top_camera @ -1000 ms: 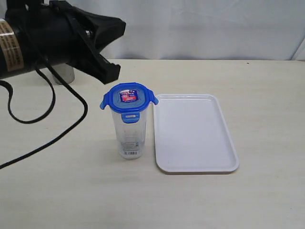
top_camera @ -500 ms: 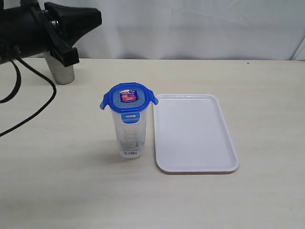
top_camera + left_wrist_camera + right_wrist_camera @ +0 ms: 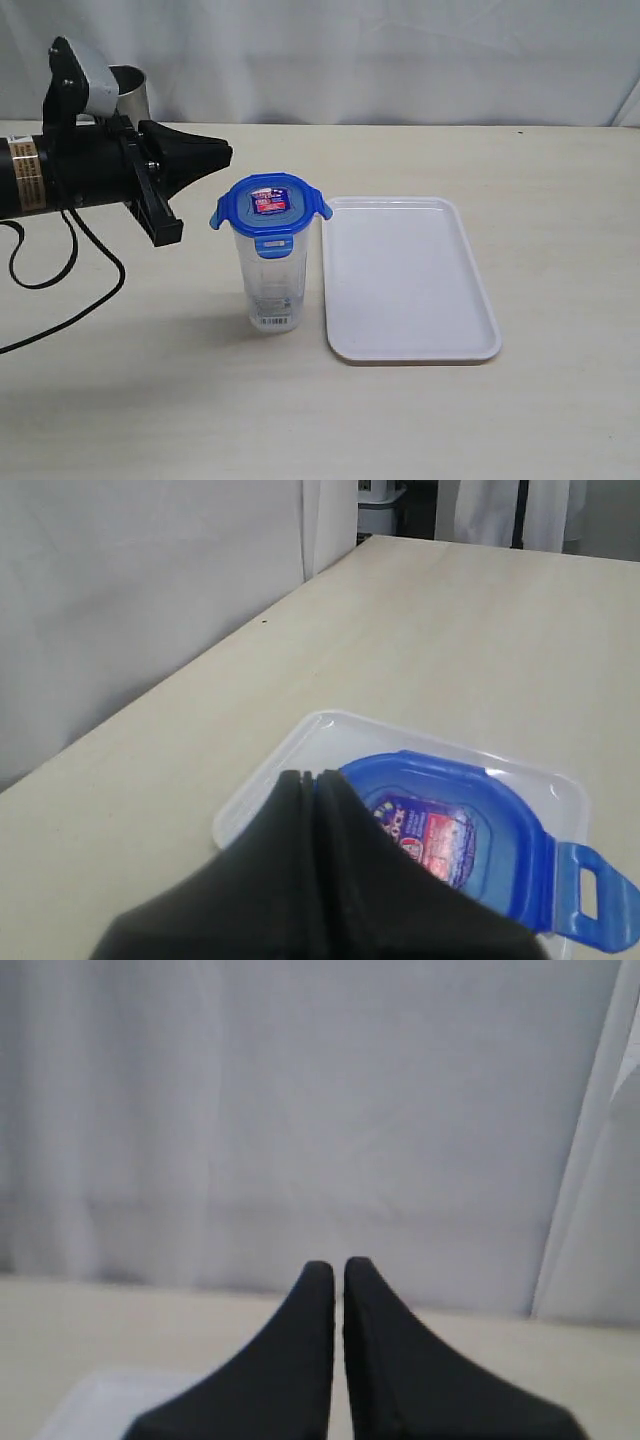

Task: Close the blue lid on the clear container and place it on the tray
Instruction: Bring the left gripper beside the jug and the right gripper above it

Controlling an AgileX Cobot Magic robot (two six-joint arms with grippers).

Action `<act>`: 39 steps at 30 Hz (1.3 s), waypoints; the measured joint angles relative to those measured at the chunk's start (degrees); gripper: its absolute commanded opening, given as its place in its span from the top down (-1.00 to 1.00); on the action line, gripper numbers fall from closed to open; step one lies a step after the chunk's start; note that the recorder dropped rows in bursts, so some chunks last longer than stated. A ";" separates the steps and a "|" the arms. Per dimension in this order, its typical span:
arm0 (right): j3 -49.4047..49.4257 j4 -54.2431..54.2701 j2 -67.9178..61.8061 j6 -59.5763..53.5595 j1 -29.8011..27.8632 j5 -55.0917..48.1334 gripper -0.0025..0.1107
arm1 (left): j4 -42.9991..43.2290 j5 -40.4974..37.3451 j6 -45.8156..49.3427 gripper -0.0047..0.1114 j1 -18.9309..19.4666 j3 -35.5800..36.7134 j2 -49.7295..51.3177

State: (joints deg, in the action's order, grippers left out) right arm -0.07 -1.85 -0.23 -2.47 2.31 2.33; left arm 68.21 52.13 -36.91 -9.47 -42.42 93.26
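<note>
My left gripper should back away and come in lower while my right gripper reaches over the lid [image 3: 270, 202], because my left gripper is higher than the blue lid's side flap [image 3: 218, 214].
The clear container [image 3: 272, 280] stands upright on the table just left of the white tray [image 3: 410, 280]. The blue lid [image 3: 270, 205] sits on top of it, with its side flaps sticking outward and the front flap down. My left gripper [image 3: 226, 154] is shut and empty, its tip a little left of and above the lid, apart from it. In the left wrist view the shut fingertips [image 3: 312, 776] hang over the lid [image 3: 470, 830] and the tray [image 3: 300, 750]. My right gripper [image 3: 339, 1265] is shut with nothing in it and is out of the exterior view.
A grey metal tumbler [image 3: 133, 90] stands at the back left, behind my left arm. A black cable [image 3: 70, 290] trails over the table on the left. A white curtain backs the table. Part of the tray [image 3: 90, 1400] shows below the right gripper.
My left arm has swung down toward the level of the lid. The container, lid and tray have not moved.
</note>
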 measured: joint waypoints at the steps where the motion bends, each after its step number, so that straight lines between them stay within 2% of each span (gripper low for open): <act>1: 0.00 1.85 0.00 0.46 0.00 4.14 0.88 | -0.04 0.80 0.15 0.92 0.62 0.13 0.00; 3: 0.00 6.76 0.00 6.15 0.00 15.92 0.88 | -0.36 2.55 0.28 0.92 3.19 0.94 -0.25; 5: 0.00 8.53 0.00 10.37 0.00 21.55 0.88 | -0.36 3.13 0.13 0.92 6.97 1.53 -0.58; 7: -0.70 7.37 -0.46 14.10 0.00 22.18 0.88 | 2.05 3.69 -0.65 0.92 9.52 1.55 -0.69; 10: -4.86 0.06 -7.46 21.68 0.00 22.07 0.88 | 6.28 5.34 -3.52 0.92 10.07 1.55 -0.20; 12: -10.05 -15.76 -18.31 35.08 0.00 22.07 0.88 | 11.03 9.13 -7.25 0.92 10.07 1.67 -0.11; 14: -14.62 -31.52 -29.14 45.41 0.00 22.07 0.88 | 11.88 11.93 -8.01 0.92 10.07 2.80 -0.63; 18: -27.51 -56.42 -55.01 61.68 0.00 25.20 0.88 | 11.27 9.66 -6.64 0.92 10.07 7.39 -2.43; 20: -31.83 -62.95 -62.60 65.63 0.00 27.45 0.88 | 11.27 9.47 -6.33 0.92 10.07 8.49 -2.43; 23: -37.72 -69.24 -72.24 67.61 0.00 30.68 0.88 | 11.27 10.16 -6.20 0.92 10.07 9.38 -2.43; 30: -46.92 -74.52 -89.90 65.98 0.00 39.25 0.88 | 11.80 11.92 -6.08 0.92 10.07 10.15 -2.43; 36: -53.08 -84.04 -98.30 67.56 0.00 52.42 0.88 | 14.01 12.30 -6.79 0.92 10.07 10.15 -2.43; 39: -54.02 -84.63 -99.33 66.37 0.00 54.04 0.88 | 15.69 13.14 -7.76 0.92 9.74 10.15 -2.43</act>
State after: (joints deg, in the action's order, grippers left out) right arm -54.09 -86.48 -99.56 63.90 2.31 56.37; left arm 83.90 65.27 -44.68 0.27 -32.27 90.83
